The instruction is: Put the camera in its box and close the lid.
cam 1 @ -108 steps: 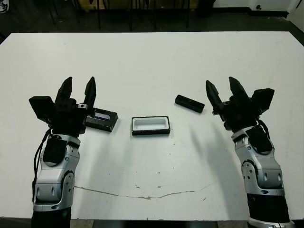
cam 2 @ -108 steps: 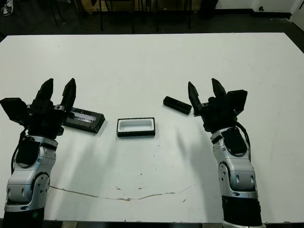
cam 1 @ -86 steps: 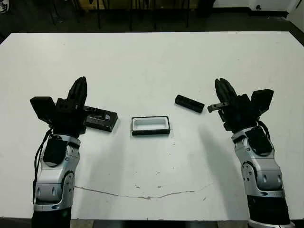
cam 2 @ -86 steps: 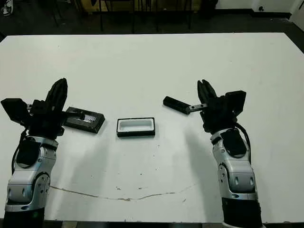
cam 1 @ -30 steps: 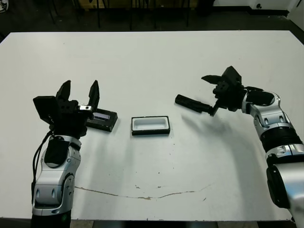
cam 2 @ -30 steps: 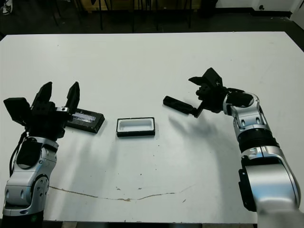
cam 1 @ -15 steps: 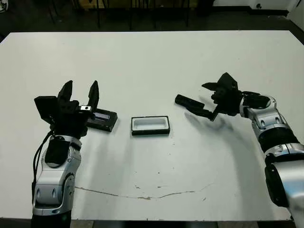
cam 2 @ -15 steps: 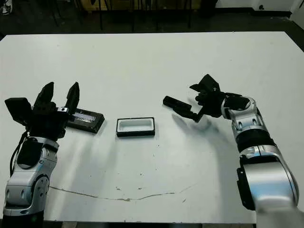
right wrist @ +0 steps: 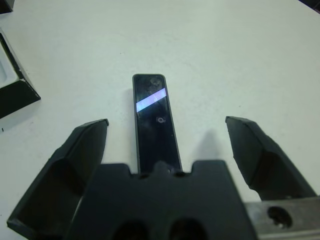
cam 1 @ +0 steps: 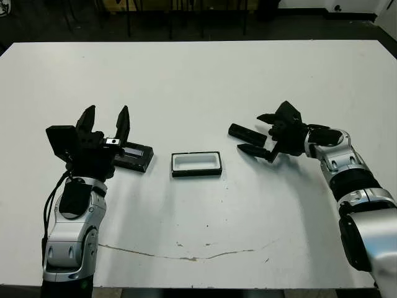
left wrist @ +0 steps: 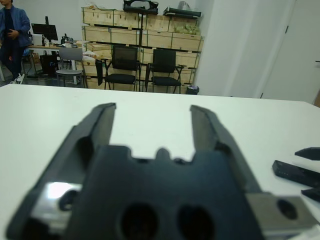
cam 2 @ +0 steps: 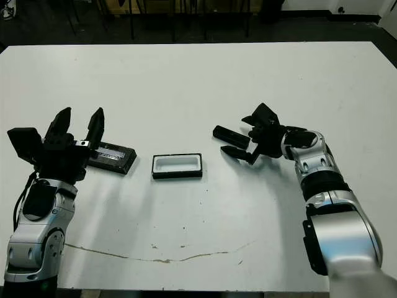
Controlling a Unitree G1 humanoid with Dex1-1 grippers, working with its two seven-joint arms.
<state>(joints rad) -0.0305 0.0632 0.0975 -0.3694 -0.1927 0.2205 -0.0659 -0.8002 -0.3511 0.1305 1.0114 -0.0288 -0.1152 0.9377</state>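
Note:
The box's white hollow [cam 1: 196, 162] is long like the camera [cam 1: 247, 135], so as I lower the camera I expect it to sit flat inside with a white border.
The camera [cam 1: 242, 131], a slim black bar, lies on the white table right of centre. My right gripper [cam 1: 252, 133] is open and low at the bar's right end, one finger on each side, with gaps showing in the right wrist view, where the camera [right wrist: 155, 122] runs between the fingers [right wrist: 82, 150]. The box [cam 1: 196, 164], a white-lined black tray, sits open at the table's middle. The lid [cam 1: 133, 156], a black slab with a silvery strip, lies left of it, partly hidden behind my left gripper [cam 1: 104, 115], which is raised and open, holding nothing.
The white table [cam 1: 198, 81] stretches wide beyond the objects; a thin crack line [cam 1: 186, 254] marks its near part. Chairs [left wrist: 142, 67], wooden crates and a person [left wrist: 11, 25] stand beyond the far edge.
My right gripper has swung left and down, from hovering right of the camera to straddling its right end. The left gripper, the lid and the box have stayed put.

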